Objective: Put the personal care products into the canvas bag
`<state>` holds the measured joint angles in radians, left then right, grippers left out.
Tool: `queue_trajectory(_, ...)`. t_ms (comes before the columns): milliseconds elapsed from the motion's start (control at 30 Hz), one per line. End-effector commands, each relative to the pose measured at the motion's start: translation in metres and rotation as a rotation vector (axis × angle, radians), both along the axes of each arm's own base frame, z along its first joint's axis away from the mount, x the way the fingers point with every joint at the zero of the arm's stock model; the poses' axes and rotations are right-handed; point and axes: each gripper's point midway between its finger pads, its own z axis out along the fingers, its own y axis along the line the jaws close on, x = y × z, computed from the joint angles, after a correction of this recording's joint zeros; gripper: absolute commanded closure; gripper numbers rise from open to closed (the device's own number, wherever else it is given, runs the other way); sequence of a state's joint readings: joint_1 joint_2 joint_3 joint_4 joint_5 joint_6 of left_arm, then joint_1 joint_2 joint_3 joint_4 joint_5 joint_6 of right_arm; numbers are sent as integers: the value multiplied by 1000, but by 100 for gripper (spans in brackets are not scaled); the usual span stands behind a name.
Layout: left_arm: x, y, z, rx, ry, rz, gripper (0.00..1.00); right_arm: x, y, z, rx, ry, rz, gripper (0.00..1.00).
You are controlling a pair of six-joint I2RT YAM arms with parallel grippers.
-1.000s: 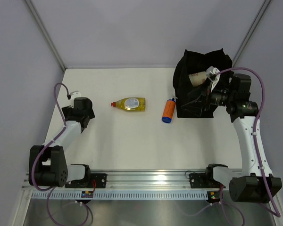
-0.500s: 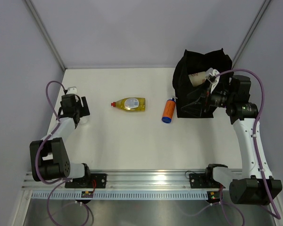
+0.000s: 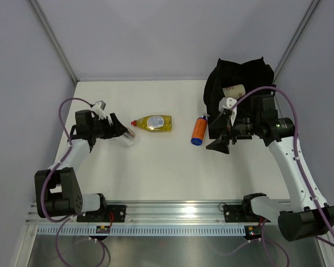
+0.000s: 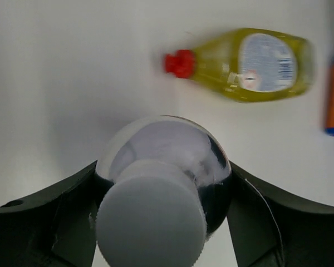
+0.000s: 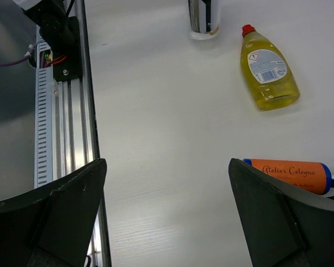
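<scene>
Next, I take the grey bottle (image 3: 128,137) midway with my right gripper and put it inside the bag (image 3: 246,77), as my left gripper holds it far from the canvas bag.
My left gripper (image 3: 112,129) is shut on a grey bottle (image 3: 126,137) with a pale round end, which fills the left wrist view (image 4: 162,189) end-on between both fingers. The clear yellow bottle (image 3: 154,122) with a red cap lies on the table just right of it (image 4: 250,64). The orange bottle (image 3: 199,130) with a blue cap lies beside the black canvas bag (image 3: 220,78). A cream bottle (image 3: 234,90) shows inside the bag. My right gripper (image 3: 217,146) hangs open and empty in front of the bag, over bare table (image 5: 167,167) with the orange bottle (image 5: 289,175) by its right finger.
An aluminium rail (image 3: 167,214) with both arm bases runs along the near table edge and shows at the left of the right wrist view (image 5: 61,111). Grey walls close the table at the back and sides. The right wrist view also catches the held grey bottle (image 5: 203,16) and the yellow bottle (image 5: 270,69).
My left gripper closed on the grey bottle and swung right toward the yellow bottle. My right gripper started over the front of the bag and moved left and nearer, staying open.
</scene>
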<state>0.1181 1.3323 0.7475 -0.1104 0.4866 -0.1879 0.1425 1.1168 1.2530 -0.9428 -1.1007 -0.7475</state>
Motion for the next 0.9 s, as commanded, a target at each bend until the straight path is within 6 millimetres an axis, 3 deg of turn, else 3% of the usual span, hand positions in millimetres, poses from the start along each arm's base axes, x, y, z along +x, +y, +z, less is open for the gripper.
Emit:
queue_trajectory(0,-27,-90,111,-329,-264,-373,100,2,13,-19,-93,-14,37,0)
queue_trajectory(33,-35,-100,125,-374,-281,-391,100,-7,26,-28,-105,40,56,0)
queue_trajectory(67,-50,-120,123,-408,-256,-438,100,13,31,-31,-139,-8,-20,1)
queue_trajectory(100,-56,-128,127,-436,-251,-448,100,19,38,-35,-155,-13,-54,1)
queue_trajectory(133,-56,-136,142,-505,-270,-427,100,22,46,-46,-173,2,-86,0)
queue_trajectory(267,-72,-173,163,-708,-233,-382,100,45,101,-37,-107,-45,-292,1)
queue_trajectory(400,-74,-197,179,-804,-188,-359,100,68,124,-30,-68,-62,-434,1)
queue_trajectory(467,-75,-208,188,-815,-179,-369,100,68,133,-25,-66,-54,-412,1)
queue_trajectory(600,-77,-221,198,-823,-167,-405,100,56,150,-43,-90,17,-347,1)
queue_trajectory(867,-83,-231,214,-869,-170,-450,100,55,153,-76,-144,33,-332,1)
